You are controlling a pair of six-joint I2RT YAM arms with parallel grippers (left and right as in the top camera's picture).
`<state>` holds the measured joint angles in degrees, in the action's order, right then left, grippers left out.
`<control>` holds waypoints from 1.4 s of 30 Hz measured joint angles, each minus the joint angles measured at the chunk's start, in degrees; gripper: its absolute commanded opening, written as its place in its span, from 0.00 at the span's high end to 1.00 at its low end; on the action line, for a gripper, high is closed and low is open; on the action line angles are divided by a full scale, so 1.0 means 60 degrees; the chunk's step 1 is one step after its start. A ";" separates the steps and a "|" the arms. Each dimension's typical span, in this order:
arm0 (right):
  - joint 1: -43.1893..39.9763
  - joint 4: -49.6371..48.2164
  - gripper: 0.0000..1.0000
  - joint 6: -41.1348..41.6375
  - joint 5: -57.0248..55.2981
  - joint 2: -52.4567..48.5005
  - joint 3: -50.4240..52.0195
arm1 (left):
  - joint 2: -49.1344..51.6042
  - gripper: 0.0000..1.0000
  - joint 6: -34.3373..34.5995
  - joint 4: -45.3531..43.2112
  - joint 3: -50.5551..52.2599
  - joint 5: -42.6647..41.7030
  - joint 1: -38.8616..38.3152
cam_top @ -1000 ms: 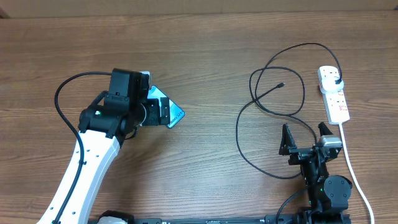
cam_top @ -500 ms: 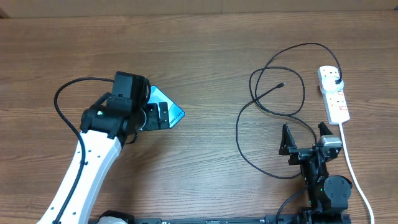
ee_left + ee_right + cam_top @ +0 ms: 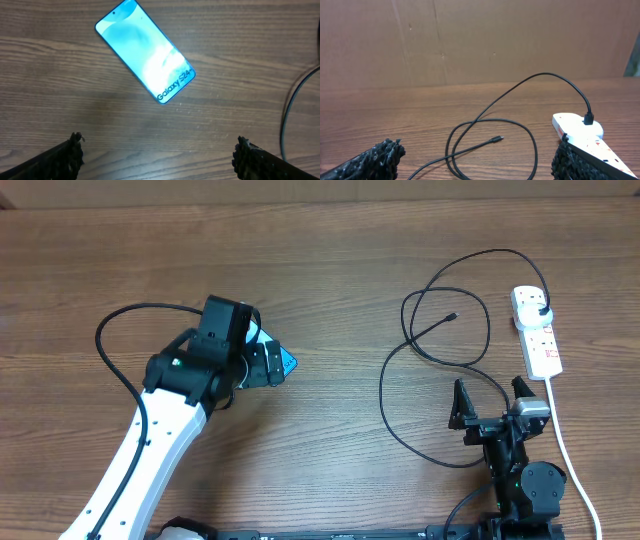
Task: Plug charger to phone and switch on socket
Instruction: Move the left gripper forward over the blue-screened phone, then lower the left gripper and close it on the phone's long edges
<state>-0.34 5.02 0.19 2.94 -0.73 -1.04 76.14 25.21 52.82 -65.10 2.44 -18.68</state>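
Observation:
The phone (image 3: 145, 51) lies at a slant to my left gripper's open fingers. Next, my left gripper turns to line up with the phone before going down onto its long edges (image 3: 129, 64).
The phone (image 3: 145, 50) lies flat on the wooden table, cyan screen up with dark "Galaxy" text. My left gripper (image 3: 160, 151) hangs open above the table just short of the phone, nothing between its fingers. In the overhead view the left gripper (image 3: 270, 365) covers most of the phone (image 3: 289, 363). The charger (image 3: 440, 340) is a thin black cable lying in loops, its connector tip (image 3: 497, 139) free on the table. Its plug head (image 3: 589, 119) sits in the white socket (image 3: 540, 340). My right gripper (image 3: 490, 395) is open and empty, near the front edge below the loops.
The socket's thick white cord (image 3: 570, 460) runs down the right side toward the front edge. A black cable (image 3: 291, 110) curves along the right edge of the left wrist view. A brown cardboard wall (image 3: 480, 40) stands behind the table.
My left arm has moved right, so its gripper now covers more of the phone. The right arm, charger and socket have not moved.

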 measured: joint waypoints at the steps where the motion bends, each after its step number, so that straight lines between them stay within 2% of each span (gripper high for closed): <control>1: 0.0000 -0.0007 0.00 -0.0007 0.0000 0.0000 0.0000 | 0.0146 0.00 0.0044 0.0040 -0.0175 0.0004 0.0000; 5: 0.0000 0.0000 0.00 -0.0004 0.0000 0.0000 0.0000 | 0.1038 0.00 0.0368 0.0696 -0.1137 0.0131 -0.0018; 9: 0.0000 -0.0004 0.00 -0.0004 0.0000 0.0000 0.0000 | 0.2324 0.00 0.1206 0.1537 -0.2288 0.0608 -0.0018; 16: -0.0004 -0.0011 0.00 0.0000 0.0000 0.0000 0.0000 | 0.3891 0.01 0.1778 0.0947 -0.2914 0.0175 -0.0018; 22: 0.0000 -0.0007 0.00 -0.0004 0.0000 0.0000 0.0000 | 0.4459 0.00 0.1902 0.0925 -0.2914 -0.0117 -0.0018; 30: -0.0004 -0.0007 0.00 0.0004 0.0000 0.0000 0.0000 | 0.4546 0.00 0.3220 0.1064 -0.3024 -0.0266 -0.0015; 42: -0.0004 -0.0007 0.00 -0.0004 0.0000 0.0000 0.0000 | 0.4546 0.00 0.3927 0.1413 -0.3963 -0.0066 0.0033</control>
<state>-0.36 4.97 0.16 2.94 -0.73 -1.04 103.42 48.77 61.30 -88.88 2.04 -18.48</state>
